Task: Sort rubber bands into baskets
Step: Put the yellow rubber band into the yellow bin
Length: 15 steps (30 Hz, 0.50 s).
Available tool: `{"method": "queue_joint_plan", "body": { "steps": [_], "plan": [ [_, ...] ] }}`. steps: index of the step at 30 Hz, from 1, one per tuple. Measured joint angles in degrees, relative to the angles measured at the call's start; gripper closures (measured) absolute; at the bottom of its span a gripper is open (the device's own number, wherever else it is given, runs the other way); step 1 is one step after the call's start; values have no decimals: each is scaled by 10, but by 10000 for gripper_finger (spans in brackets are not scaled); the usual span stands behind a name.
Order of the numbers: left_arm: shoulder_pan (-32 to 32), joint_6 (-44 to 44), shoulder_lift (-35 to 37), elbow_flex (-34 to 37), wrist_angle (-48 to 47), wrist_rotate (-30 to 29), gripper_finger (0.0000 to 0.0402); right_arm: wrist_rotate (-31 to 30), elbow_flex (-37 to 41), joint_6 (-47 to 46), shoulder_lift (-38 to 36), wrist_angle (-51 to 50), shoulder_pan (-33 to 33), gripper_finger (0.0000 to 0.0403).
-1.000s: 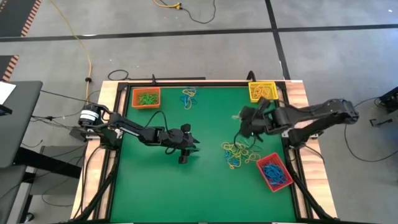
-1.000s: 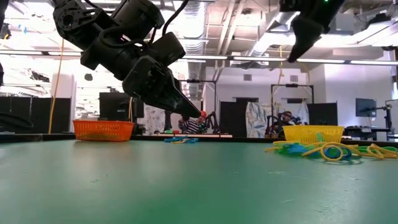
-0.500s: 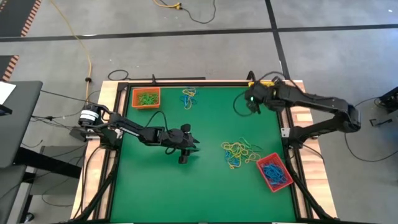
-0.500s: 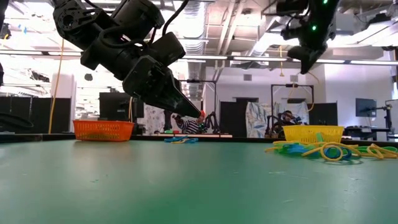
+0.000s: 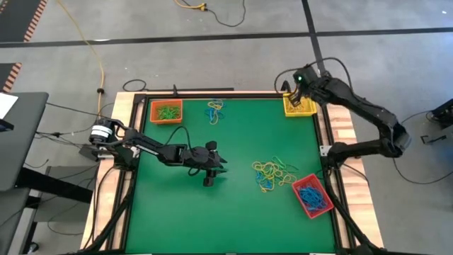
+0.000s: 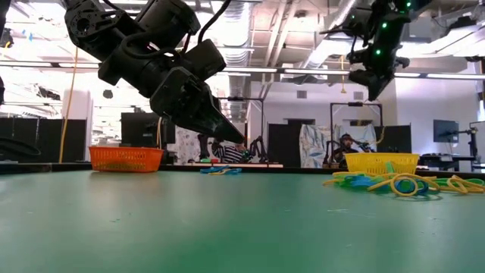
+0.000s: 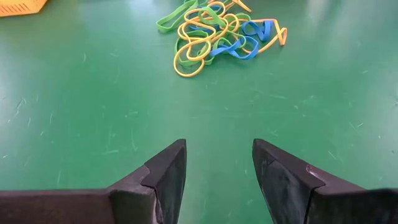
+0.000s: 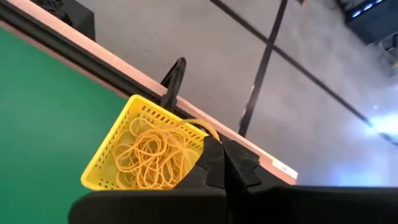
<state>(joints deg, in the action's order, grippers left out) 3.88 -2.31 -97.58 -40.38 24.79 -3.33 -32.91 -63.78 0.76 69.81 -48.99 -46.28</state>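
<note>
The yellow rubber band (image 8: 202, 124) curves from my right gripper over the rim of the matching yellow basket. I should keep moving down and inward until the gripper's fingers are above the yellow rubber bands inside (image 8: 152, 157).
My right gripper (image 5: 296, 97) is shut and hovers high over the yellow basket (image 5: 300, 107) at the far right corner, with a yellow rubber band at its fingertips. The basket (image 8: 144, 151) holds several yellow bands. My left gripper (image 5: 214, 167) stands open above the mat at mid table and holds nothing; it faces the mixed pile of rubber bands (image 7: 214, 34). That pile (image 5: 272, 173) lies right of centre. The orange basket (image 5: 166, 111) holds green bands, and the red basket (image 5: 311, 196) holds blue ones. My right gripper pinches a yellow rubber band between its two fingertips (image 8: 214, 152). Only a short arc of the band (image 8: 198, 127) shows just past the tips, above the basket's far rim. The fingers slant down from above, and the band is lifted clear of the table.
A smaller clump of yellow, blue and green bands (image 5: 214, 111) lies near the far edge between the orange and yellow baskets. Wooden rails (image 5: 338, 120) frame the green mat. The near left part of the mat (image 5: 212, 219) is bare.
My right gripper has swung from above the mixed pile toward the table's far right corner and now hangs over the yellow basket. It has rolled at the wrist on the way and has stayed shut.
</note>
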Motion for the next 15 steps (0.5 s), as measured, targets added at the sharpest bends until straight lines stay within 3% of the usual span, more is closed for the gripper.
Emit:
{"method": "queue_joint_plan", "body": {
  "steps": [7, 15],
  "plan": [
    [0, 0, 0, 0, 0, 0, 226, 44, 0, 11, 49, 20, -51, 390],
    [0, 0, 0, 0, 0, 0, 226, 50, 15, 12, 131, 31, -57, 390]
  ]
}}
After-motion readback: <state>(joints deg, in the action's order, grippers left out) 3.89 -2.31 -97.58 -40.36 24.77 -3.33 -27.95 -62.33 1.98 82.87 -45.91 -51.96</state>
